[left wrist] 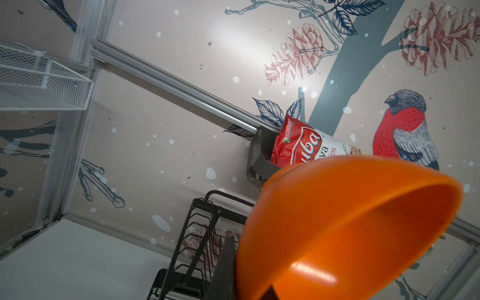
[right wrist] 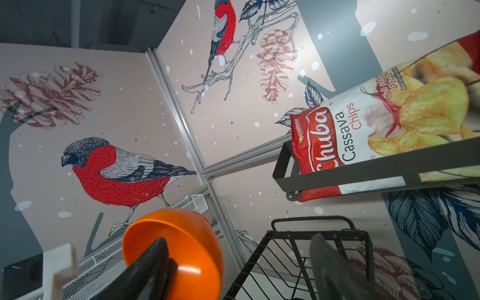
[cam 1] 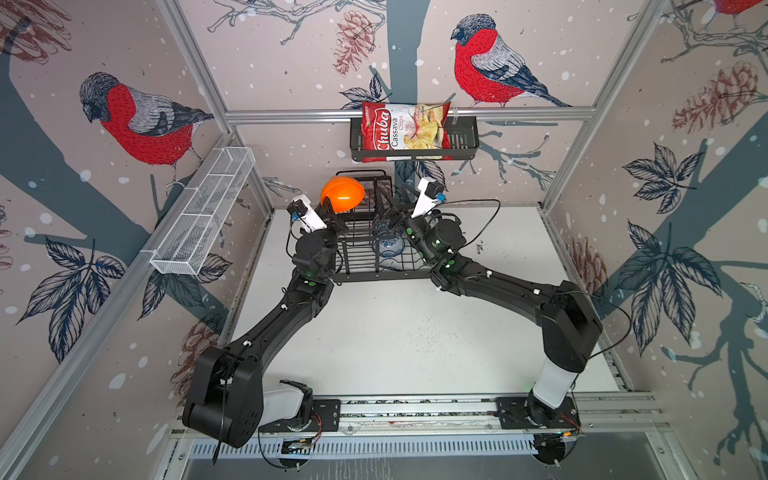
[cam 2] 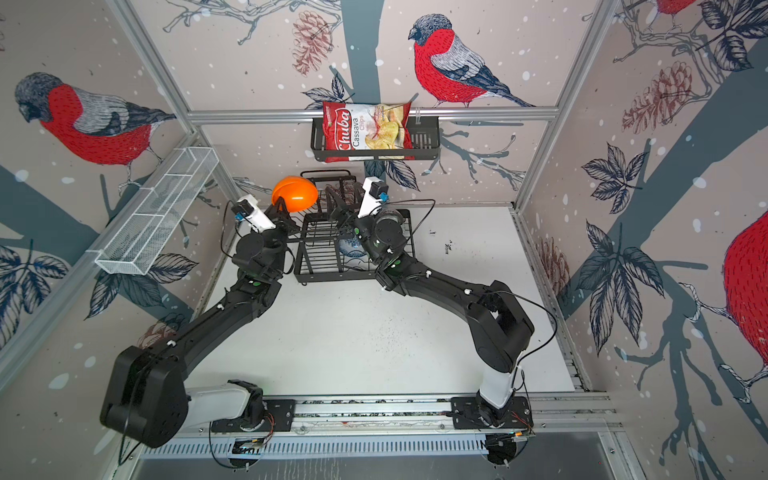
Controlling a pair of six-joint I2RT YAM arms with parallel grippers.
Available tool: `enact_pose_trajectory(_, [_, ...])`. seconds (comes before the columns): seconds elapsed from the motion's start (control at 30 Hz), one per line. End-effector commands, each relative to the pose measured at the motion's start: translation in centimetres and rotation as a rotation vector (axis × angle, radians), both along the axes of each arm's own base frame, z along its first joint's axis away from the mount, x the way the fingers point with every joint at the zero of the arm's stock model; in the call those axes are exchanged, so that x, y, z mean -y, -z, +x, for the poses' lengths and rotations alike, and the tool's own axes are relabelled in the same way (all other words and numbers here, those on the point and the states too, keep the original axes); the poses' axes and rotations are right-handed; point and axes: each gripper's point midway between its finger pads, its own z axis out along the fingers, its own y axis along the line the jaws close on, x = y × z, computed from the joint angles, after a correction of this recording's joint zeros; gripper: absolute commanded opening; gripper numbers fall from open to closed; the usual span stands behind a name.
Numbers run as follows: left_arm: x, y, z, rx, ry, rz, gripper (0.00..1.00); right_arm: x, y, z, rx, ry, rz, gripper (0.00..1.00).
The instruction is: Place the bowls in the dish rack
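Observation:
My right gripper should take the bowl's rim point(cam 1: 362, 197), because the orange bowl point(cam 1: 342, 193) is hanging in my left gripper, across the rack from the rack's end on my right gripper's side.
A plain orange bowl point(cam 1: 343, 193) point(cam 2: 295, 193) hangs tilted in the air, above the back left corner of the black wire dish rack point(cam 1: 374, 276) point(cam 2: 332, 276). My left gripper point(cam 1: 328, 204) point(cam 2: 282, 205) is shut on its rim; in the left wrist view one finger point(left wrist: 226, 259) lies against the outside of the orange bowl point(left wrist: 350, 220). My right gripper point(cam 1: 388, 208) point(cam 2: 338, 205) stands open and empty over the rack's raised tier point(right wrist: 311, 231), beside the orange bowl point(right wrist: 192, 241). A blue-white floral bowl point(cam 1: 388, 246) point(cam 2: 348, 248) rests in the rack, partly hidden by the right arm.
A black slatted basket point(cam 1: 461, 141) on the back wall holds a chips bag point(cam 1: 405, 126), just above and behind the rack. A long white mesh tray point(cam 1: 208, 208) hangs on the left wall. The white table point(cam 1: 395, 340) stretches in front of the rack.

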Motion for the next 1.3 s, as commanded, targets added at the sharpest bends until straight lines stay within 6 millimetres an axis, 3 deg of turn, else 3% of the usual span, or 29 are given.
enact_pose_trajectory(0.0, [0.1, -3.4, -1.8, 0.18, -0.045, 0.012, 0.0, 1.0, -1.0, 0.6, -0.117, -0.044, 0.138, 0.87])
enact_pose_trajectory(0.2, [1.7, -1.3, -2.8, 0.185, -0.073, 0.102, 0.0, 0.4, -0.7, 0.7, -0.295, -0.229, 0.29, 0.85])
enact_pose_trajectory(0.5, [1.7, -1.7, -3.1, 0.213, -0.105, 0.126, 0.0, -2.5, 0.3, -0.2, -0.428, -0.483, 0.4, 0.76])
enact_pose_trajectory(0.77, [1.7, -1.2, -2.8, 0.194, -0.117, 0.134, 0.0, -5.2, 0.6, -1.4, -0.465, -0.593, 0.411, 0.77])
enact_pose_trajectory(1.27, [3.2, -0.5, -2.3, 0.177, -0.074, 0.154, 0.0, -4.6, -0.2, -2.0, -0.506, -0.78, 0.554, 0.76])
